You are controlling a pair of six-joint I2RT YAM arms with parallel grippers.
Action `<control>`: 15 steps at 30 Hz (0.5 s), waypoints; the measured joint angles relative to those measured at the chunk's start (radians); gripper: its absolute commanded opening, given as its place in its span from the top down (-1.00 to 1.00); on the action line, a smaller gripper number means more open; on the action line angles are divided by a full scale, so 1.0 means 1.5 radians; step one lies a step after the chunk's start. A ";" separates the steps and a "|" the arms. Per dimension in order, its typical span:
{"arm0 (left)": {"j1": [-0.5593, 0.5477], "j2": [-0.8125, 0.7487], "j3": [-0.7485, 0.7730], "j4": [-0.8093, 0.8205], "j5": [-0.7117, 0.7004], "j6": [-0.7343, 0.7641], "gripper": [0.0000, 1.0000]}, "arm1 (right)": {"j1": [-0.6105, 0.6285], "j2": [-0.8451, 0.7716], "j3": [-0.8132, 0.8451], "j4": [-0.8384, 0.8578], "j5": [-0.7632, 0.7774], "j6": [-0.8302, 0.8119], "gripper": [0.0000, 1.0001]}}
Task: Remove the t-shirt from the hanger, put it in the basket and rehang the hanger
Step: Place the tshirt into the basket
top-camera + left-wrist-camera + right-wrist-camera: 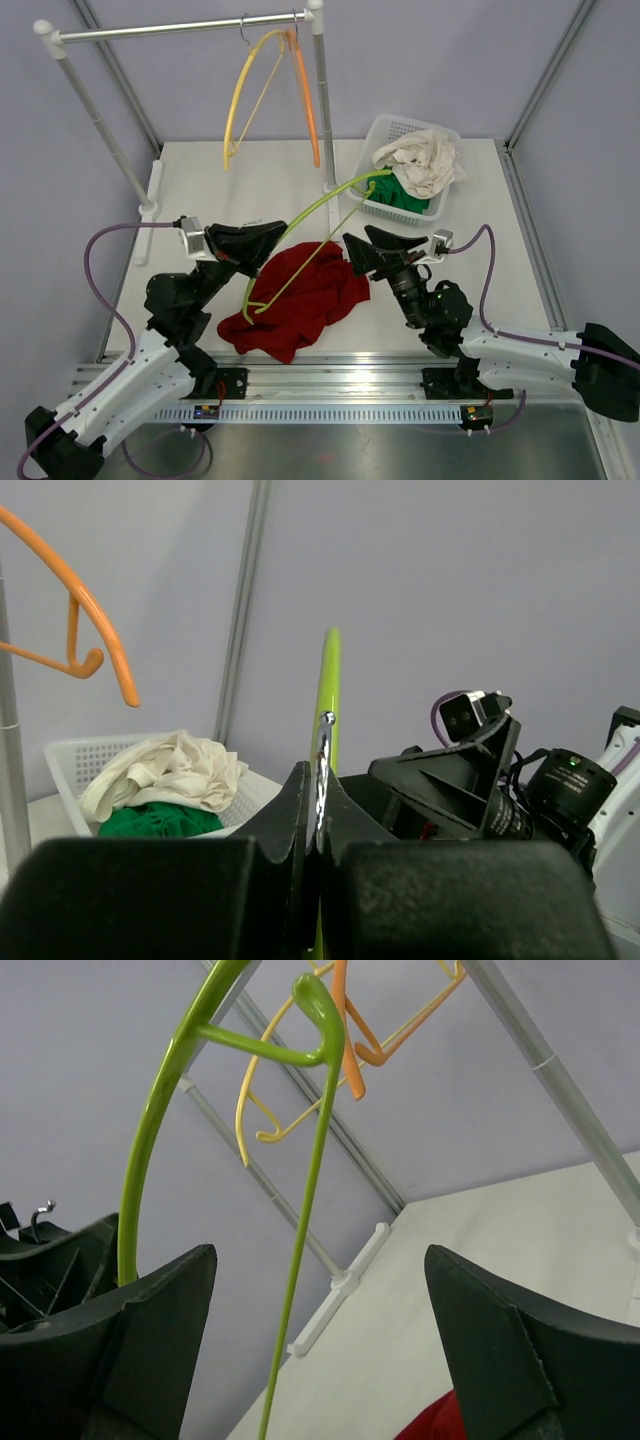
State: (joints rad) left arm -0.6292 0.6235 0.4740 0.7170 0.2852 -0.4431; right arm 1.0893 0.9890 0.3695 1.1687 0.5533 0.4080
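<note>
My right gripper is open and moving down, and the red t-shirt (328, 282) lies free below the green hanger. The gripper should keep going down until its fingers close on the t-shirt's near edge (303, 328).
The red t-shirt (300, 295) lies crumpled on the table between the two arms. The green hanger (300, 222) is lifted at a slant above it, its lower end showing over the cloth and its upper end near the basket. My left gripper (272, 236) is shut on the hanger's silver hook (323, 750), with the green hanger (329, 680) rising behind the jaws. My right gripper (358, 240) stands open beside the shirt. In its wrist view the right gripper (318, 1260) has the hanger's thin bar (310, 1210) passing between its fingers untouched, and a corner of the t-shirt (440, 1425) shows below.
A white basket (375, 135) with cream and green clothes stands at the back right. A clothes rack rail (170, 30) at the back carries a yellow hanger (240, 95) and an orange hanger (305, 95). Its right post (324, 110) stands near the basket.
</note>
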 measured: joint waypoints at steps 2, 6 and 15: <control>0.000 -0.007 0.012 -0.022 -0.013 0.006 1.00 | 0.000 -0.012 -0.001 -0.024 -0.015 -0.018 -0.96; 0.000 -0.031 0.037 -0.066 -0.043 0.026 1.00 | 0.000 -0.036 -0.023 -0.051 -0.062 -0.067 -0.99; 0.000 -0.112 0.054 -0.154 -0.096 0.066 1.00 | 0.001 0.029 -0.035 -0.196 -0.170 -0.149 -0.99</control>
State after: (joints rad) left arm -0.6292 0.4553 0.5552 0.4854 0.1406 -0.3439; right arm 1.0904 1.0328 0.3176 0.8753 0.2985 0.1844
